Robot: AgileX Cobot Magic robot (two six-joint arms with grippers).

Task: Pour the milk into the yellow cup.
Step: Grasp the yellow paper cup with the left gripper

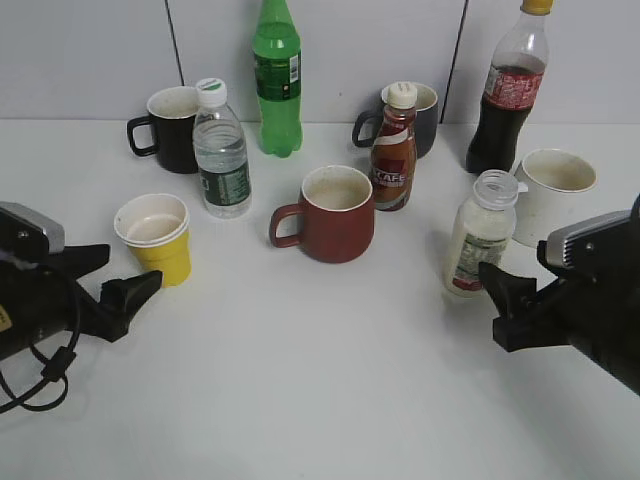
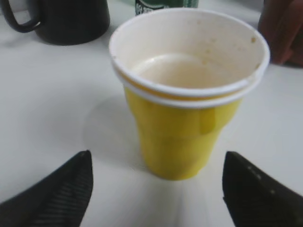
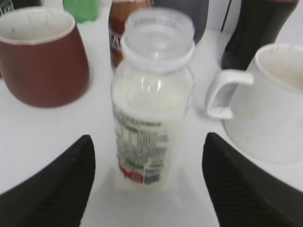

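I should aim the milk bottle (image 1: 486, 222) at the yellow cup's wide opening when I pour, because the cup stands upright with its top open.
The yellow cup (image 1: 155, 238) stands upright at the left of the table, white inside with a pale beige bottom; it fills the left wrist view (image 2: 182, 137). My left gripper (image 1: 125, 272) is open just in front of the cup, fingers (image 2: 156, 158) apart on either side and not touching it. The milk bottle (image 1: 480, 235) stands upright at the right with creamy-white liquid; its wide neck shows no cap. In the right wrist view the bottle (image 3: 154, 118) stands between the tips of my open right gripper (image 3: 147, 138), untouched. That gripper (image 1: 497, 303) sits just right of and in front of the bottle.
A dark red mug (image 1: 335, 215) stands at centre, a white mug (image 1: 555, 190) right behind the milk. A water bottle (image 1: 222, 150), black mug (image 1: 170, 128), green bottle (image 1: 277, 80), brown coffee bottle (image 1: 393, 150), dark grey mug (image 1: 420, 115) and cola bottle (image 1: 510, 90) stand behind.
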